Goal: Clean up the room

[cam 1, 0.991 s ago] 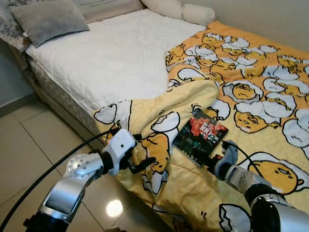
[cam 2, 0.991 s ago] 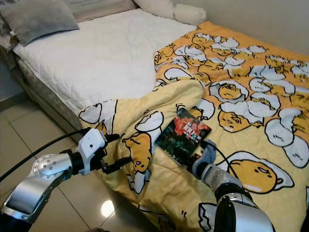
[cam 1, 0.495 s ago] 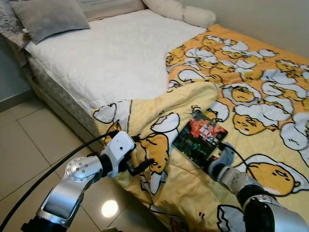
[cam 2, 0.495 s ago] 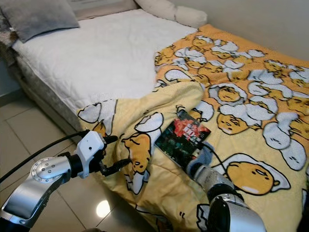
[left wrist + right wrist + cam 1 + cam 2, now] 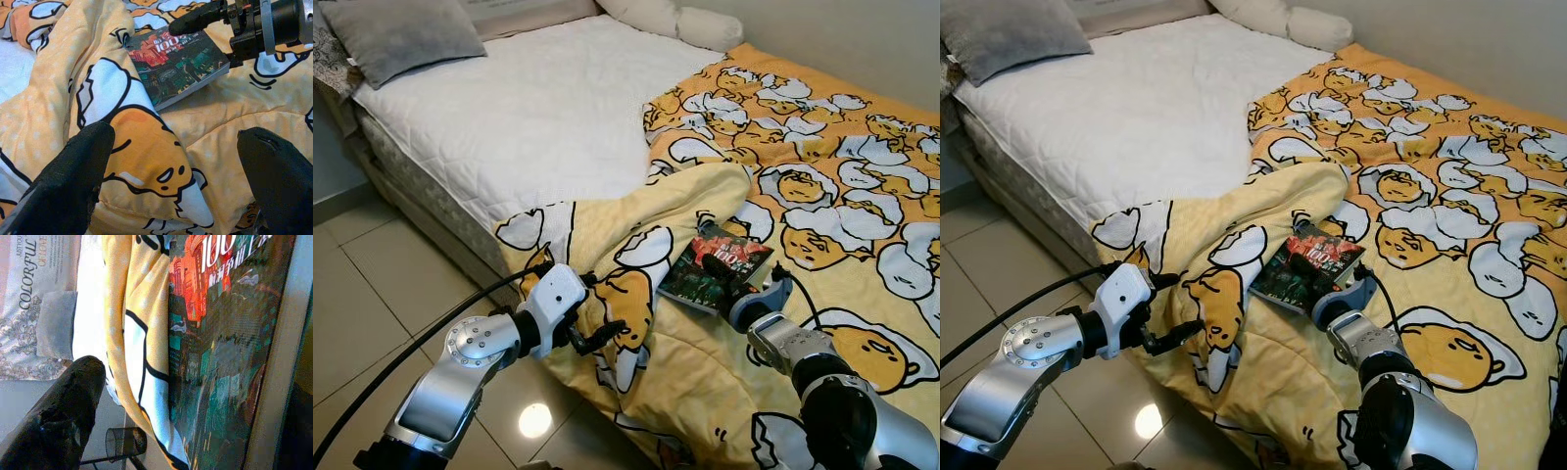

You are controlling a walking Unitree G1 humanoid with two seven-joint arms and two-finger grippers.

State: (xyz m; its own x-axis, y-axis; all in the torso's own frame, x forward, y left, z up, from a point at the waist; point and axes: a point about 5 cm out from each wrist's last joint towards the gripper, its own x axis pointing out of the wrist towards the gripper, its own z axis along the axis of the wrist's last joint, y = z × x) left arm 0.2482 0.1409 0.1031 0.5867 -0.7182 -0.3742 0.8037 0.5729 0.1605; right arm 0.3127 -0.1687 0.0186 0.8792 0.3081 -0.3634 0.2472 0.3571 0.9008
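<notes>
The robot's right gripper has the thick page edge (image 5: 280,362) whole between its fingers, so the book (image 5: 717,266) will stay closed and straight when the robot lifts it.
A dark paperback book (image 5: 717,269) with a red and green cover lies on the yellow egg-print blanket (image 5: 822,186) near the bed's front edge. My right gripper (image 5: 759,294) is open at the book's near right edge. One finger (image 5: 195,19) reaches over the cover, and the cover spreads between the fingers (image 5: 63,416) in the right wrist view. My left gripper (image 5: 605,304) is open against the blanket's fold where it hangs off the bed, its two fingers (image 5: 73,171) wide apart over the fabric.
The white mattress (image 5: 538,108) is bare on the left half, with a grey pillow (image 5: 401,34) and white pillows (image 5: 690,20) at the head. Tiled floor (image 5: 372,294) lies to the left of the bed. A black cable (image 5: 411,343) trails from my left arm.
My right gripper has pushed forward to the book's edge, and the book now sits slightly turned and tilted. The left arm has hardly moved. The camera shifted a little.
</notes>
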